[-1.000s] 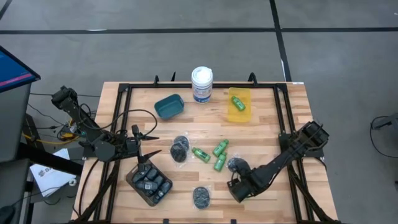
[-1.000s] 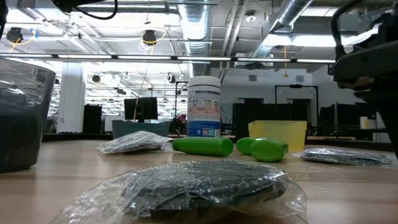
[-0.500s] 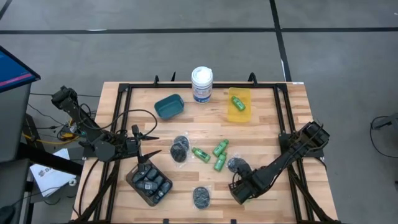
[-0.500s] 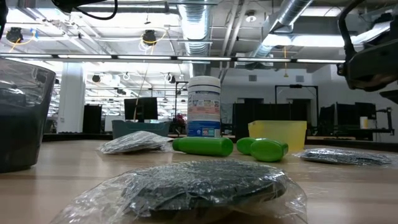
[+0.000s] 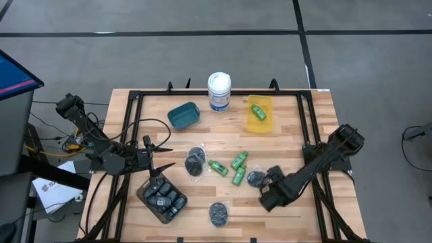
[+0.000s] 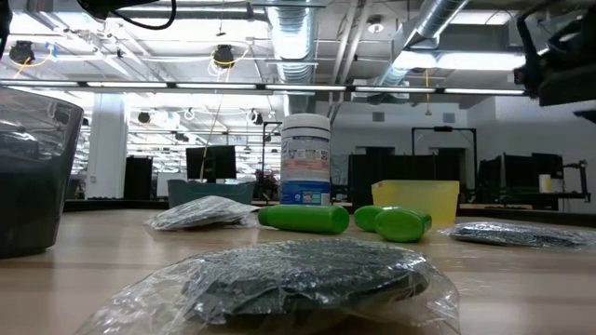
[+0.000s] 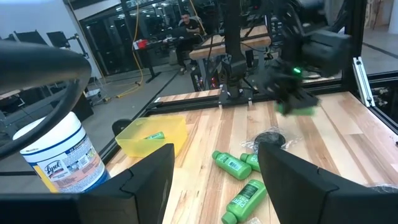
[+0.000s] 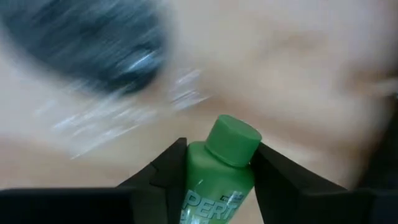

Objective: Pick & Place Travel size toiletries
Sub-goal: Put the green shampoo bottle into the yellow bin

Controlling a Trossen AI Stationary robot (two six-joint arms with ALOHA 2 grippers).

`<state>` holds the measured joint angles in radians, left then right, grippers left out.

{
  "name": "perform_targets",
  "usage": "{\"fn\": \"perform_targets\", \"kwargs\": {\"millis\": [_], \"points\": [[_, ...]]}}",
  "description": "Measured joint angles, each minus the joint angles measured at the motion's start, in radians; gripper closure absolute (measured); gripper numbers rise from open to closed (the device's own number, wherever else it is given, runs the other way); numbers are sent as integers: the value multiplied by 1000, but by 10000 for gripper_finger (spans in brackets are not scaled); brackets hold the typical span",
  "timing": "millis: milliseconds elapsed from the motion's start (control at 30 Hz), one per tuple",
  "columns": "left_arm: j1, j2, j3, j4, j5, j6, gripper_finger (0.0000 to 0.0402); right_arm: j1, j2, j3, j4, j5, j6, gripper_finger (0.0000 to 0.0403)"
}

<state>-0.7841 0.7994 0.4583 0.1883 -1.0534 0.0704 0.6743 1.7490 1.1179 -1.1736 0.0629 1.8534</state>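
Note:
The yellow tray's near end (image 5: 259, 127) is open for the held green bottle (image 8: 216, 167), so the robot's right hand goes on carrying the bottle until it hangs over the tray, and then lets go.
Three bright green mini bottles (image 5: 238, 177) lie on their sides mid-table, and a fourth lies in the yellow tray (image 5: 259, 115). Round dark pieces in clear wrap (image 5: 195, 160) (image 5: 219, 213) (image 5: 255, 178) lie flat on the wood. Grey-black mini bottles fill the dark bin (image 5: 162, 199) at the near left. My right gripper (image 8: 217, 155) hovers above the table right of the wrapped piece and is shut on another green bottle (image 8: 217, 177), which also shows in the left wrist view (image 7: 297, 111). My left gripper (image 7: 214, 186) is open and empty above the dark bin. My right gripper pinches the green bottle between its two fingers (image 8: 168, 165), on the body just below the cap. The cap (image 8: 234, 140) sticks out past the fingertips. The bottle lies along the fingers and is lifted clear of the table.
A tall white canister with a blue label (image 5: 219, 91) stands at the far edge, with a teal container (image 5: 183, 115) to its left. Black frame rails (image 5: 307, 128) run along the table's sides. Bare wood lies at the near right.
My right gripper has risen, climbing out of the low view, and has moved a little toward the table's right and far edges, carrying the green bottle. The left arm and the things on the table have kept still.

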Motion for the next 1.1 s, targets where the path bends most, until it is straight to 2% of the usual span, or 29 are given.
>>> {"fn": "perform_targets", "kwargs": {"millis": [67,133,333,467,600,733,833,967,1100], "points": [[0,0,0,0,0,0,175,-24,-50,-2,-96,33,-26,260],[0,0,0,0,0,0,175,-54,-114,1,-193,112,-51,257],[0,0,0,0,0,0,175,-255,-285,0,-374,441,-216,266],[0,0,0,0,0,0,175,-459,-357,1,-310,604,-469,263],[0,0,0,0,0,0,175,-677,-393,2,-141,703,-792,260],[0,0,0,0,0,0,175,-879,-393,2,115,687,-1159,264],[0,0,0,0,0,0,175,-1004,-367,2,295,616,-1364,260],[0,0,0,0,0,0,175,-1116,-299,3,452,491,-1516,259],[0,0,0,0,0,0,175,-1177,-191,3,483,455,-1564,262]]}}
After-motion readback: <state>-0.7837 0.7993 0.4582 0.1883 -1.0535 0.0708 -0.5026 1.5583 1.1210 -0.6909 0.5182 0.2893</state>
